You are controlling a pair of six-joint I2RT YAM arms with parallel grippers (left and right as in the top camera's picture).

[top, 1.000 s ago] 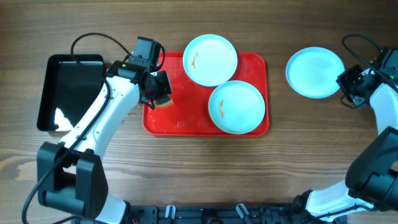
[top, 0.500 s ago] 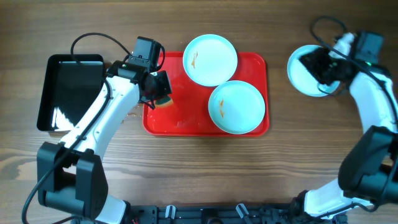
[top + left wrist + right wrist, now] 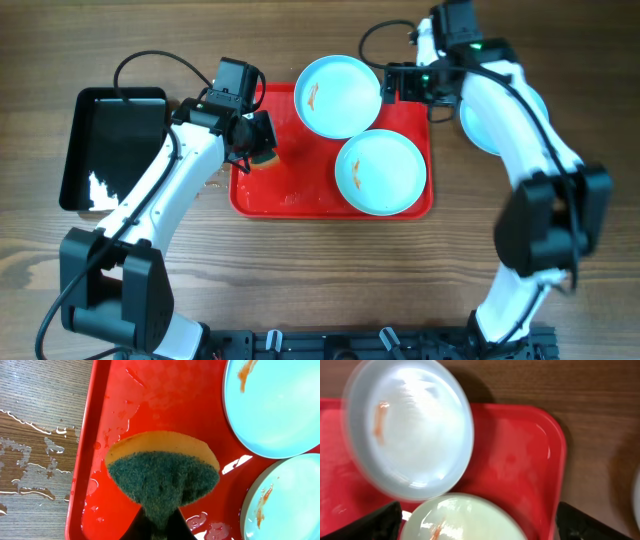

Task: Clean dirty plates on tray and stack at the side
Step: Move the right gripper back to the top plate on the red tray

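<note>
My fingers are pinching the sponge at a narrow neck (image 3: pixel 160 507), so its wide loose end (image 3: pixel 164 455) will bend to the side and spring back when I wipe the back plate.
Two plates lie on the red tray (image 3: pixel 300 190): one at the back (image 3: pixel 338 95) and one at the front right (image 3: pixel 380 172), each with an orange smear. A third plate (image 3: pixel 477 128) rests on the table to the tray's right, partly under my right arm. My left gripper (image 3: pixel 256 142) is shut on a green and yellow sponge (image 3: pixel 162 467), held over the tray's left part. My right gripper (image 3: pixel 398 83) hovers open over the tray's back right corner, with nothing between its fingers. In the right wrist view both tray plates (image 3: pixel 410 425) (image 3: pixel 465 520) show below it.
A black tray (image 3: pixel 115 145) stands at the far left. Water drops lie on the wood (image 3: pixel 30 460) beside the red tray's left rim, and the tray floor is wet. Cables loop above both arms.
My right arm has swung left from the plate on the table to the tray's back right corner, and its jaws have opened wide. The left arm and sponge have stayed put.
</note>
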